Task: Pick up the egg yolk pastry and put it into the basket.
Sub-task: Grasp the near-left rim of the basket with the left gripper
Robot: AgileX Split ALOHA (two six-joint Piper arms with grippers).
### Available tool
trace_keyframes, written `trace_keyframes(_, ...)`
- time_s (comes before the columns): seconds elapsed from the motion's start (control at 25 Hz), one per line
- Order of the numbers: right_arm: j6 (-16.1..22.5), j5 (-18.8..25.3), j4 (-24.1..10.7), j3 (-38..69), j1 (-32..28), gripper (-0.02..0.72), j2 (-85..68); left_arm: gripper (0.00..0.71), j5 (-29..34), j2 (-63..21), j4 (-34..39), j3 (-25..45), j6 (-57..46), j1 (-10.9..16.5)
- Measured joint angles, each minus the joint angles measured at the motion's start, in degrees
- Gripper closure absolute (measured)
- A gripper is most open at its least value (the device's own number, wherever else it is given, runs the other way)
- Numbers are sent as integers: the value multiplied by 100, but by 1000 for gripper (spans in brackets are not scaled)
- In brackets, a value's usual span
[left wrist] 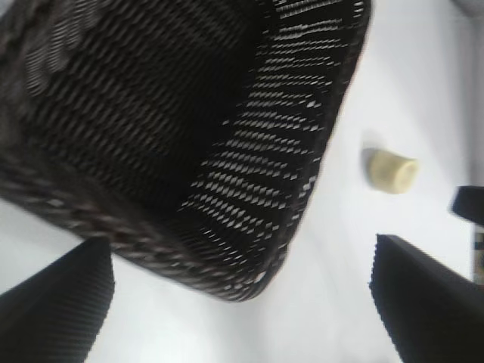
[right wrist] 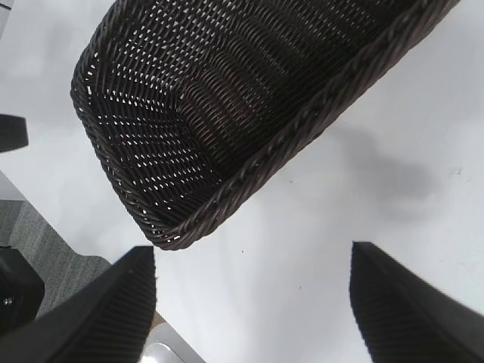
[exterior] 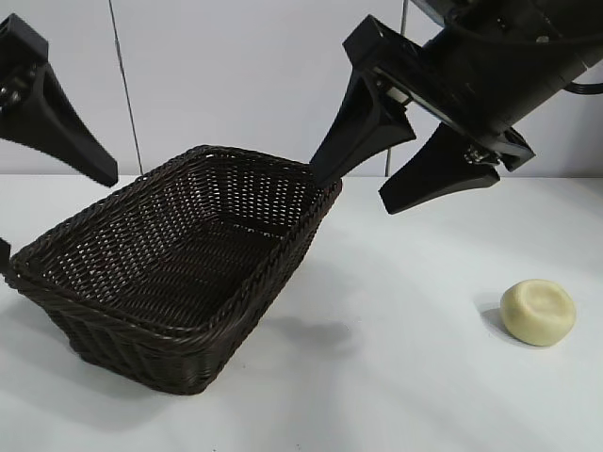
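Observation:
The basket's long side (exterior: 274, 262) lies at a slant across the table, so the robot's left gripper should grip the basket's end rim (exterior: 85, 304) and turn the basket straight before the pastry goes in.
The egg yolk pastry (exterior: 538, 312), pale yellow and round, lies on the white table at the right, well apart from the basket (exterior: 283, 259). The dark woven basket sits left of centre with nothing showing inside. My right gripper (exterior: 356, 190) hangs open in the air above the basket's far right corner, nothing between its fingers. In the right wrist view the basket's rim (right wrist: 302, 128) lies beyond the open right gripper (right wrist: 251, 253); the pastry is out of that view. My left gripper (exterior: 55, 215) is open over the basket's left end. The left wrist view shows the pastry (left wrist: 392, 171) beside the basket wall (left wrist: 302, 212).
The white table (exterior: 396, 377) spreads between basket and pastry, with a pale panelled wall (exterior: 236, 75) behind. In the right wrist view the table's edge and grey floor (right wrist: 45, 249) show beyond the basket's corner.

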Motion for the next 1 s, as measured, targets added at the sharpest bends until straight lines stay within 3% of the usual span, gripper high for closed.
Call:
trace_keyframes(0.28,0,-10,0,0,0,185,0,46,1149,0,939,-708,-850,0)
trace_keyframes(0.44,0,-10,0,0,0,185,0,46,1337,0,1210,-646,-1642,-19)
trace_keyframes(0.72,0,-24,0,0,0,185,0,46,89,42,1267,-131,-2930,-541)
trace_keyframes(1.0,5,-28,0,0,0,185,0,46,-506,938,1347,-10,-3510,-576)
